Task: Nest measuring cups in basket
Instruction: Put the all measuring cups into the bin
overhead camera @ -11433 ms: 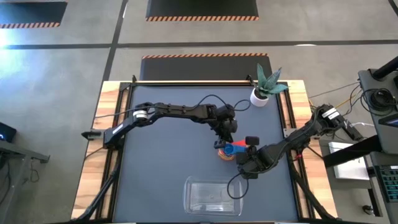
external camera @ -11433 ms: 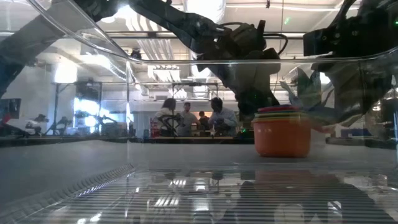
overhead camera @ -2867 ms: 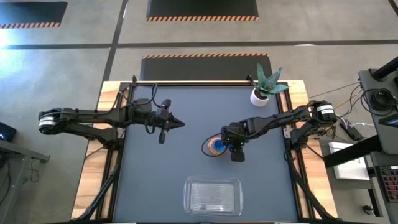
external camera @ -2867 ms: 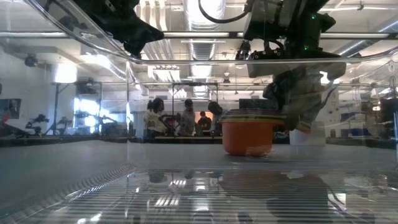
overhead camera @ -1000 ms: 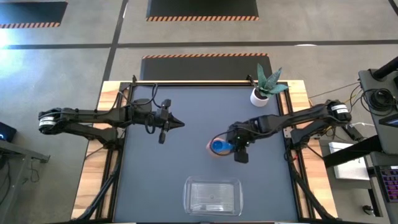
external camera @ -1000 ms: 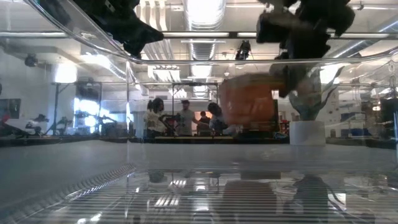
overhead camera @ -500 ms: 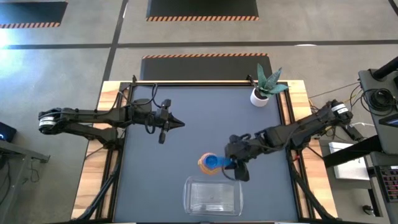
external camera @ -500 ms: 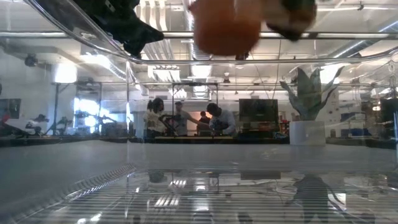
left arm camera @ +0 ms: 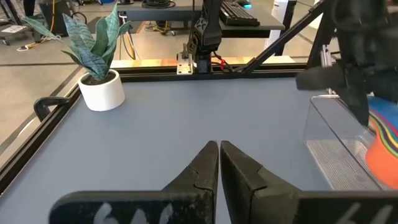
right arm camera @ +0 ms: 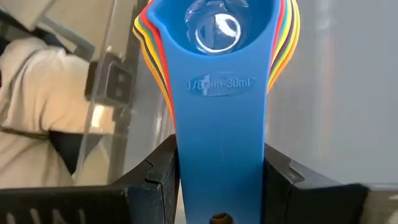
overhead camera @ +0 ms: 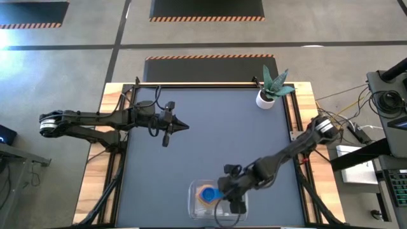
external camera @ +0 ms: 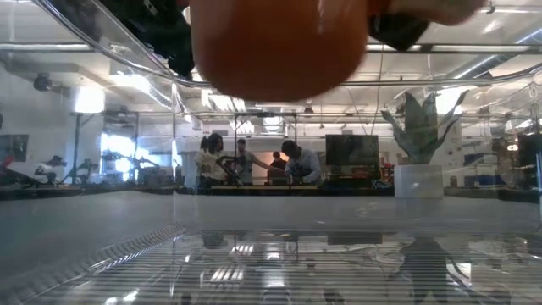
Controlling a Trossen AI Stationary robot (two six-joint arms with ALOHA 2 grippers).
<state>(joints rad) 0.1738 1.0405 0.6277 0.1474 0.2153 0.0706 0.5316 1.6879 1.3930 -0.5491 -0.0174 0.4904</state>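
Note:
My right gripper should keep lowering the stack until the orange bowl (external camera: 279, 51), which hangs upright over the basket's ribbed bottom (external camera: 279, 258), rests there, and then let go.
The nested measuring cups (overhead camera: 208, 193) form one stack, blue innermost and orange outermost, shown from below in the low view as an orange bowl (external camera: 279, 47). My right gripper (overhead camera: 227, 193) is shut on the stack's handles and holds it over the clear basket (overhead camera: 194, 213) at the table's near edge. The low view looks through the basket's clear side wall. My left gripper (overhead camera: 181, 126) hovers shut over the table's far left part, with nothing between its fingers (left arm camera: 219, 155). My right gripper pinches the stacked flat handles, the blue one uppermost (right arm camera: 221, 124), by their two side edges between its two fingers (right arm camera: 158, 171). The fingers lie along the handles and slant down from the table's far right. The stack hangs upright, bowls beyond the fingertips, clear above the basket.
A small white pot with a spiky plant (overhead camera: 267, 95) stands at the table's far right corner. A raised dark rail (left arm camera: 37, 109) runs round the mat. People stand in the room beyond the table (external camera: 254, 161).
My right gripper has carried the stack of cups from the middle of the table toward the near edge and a little left, rising slightly, and now holds it over the basket. The stack has stayed upright in the hold.

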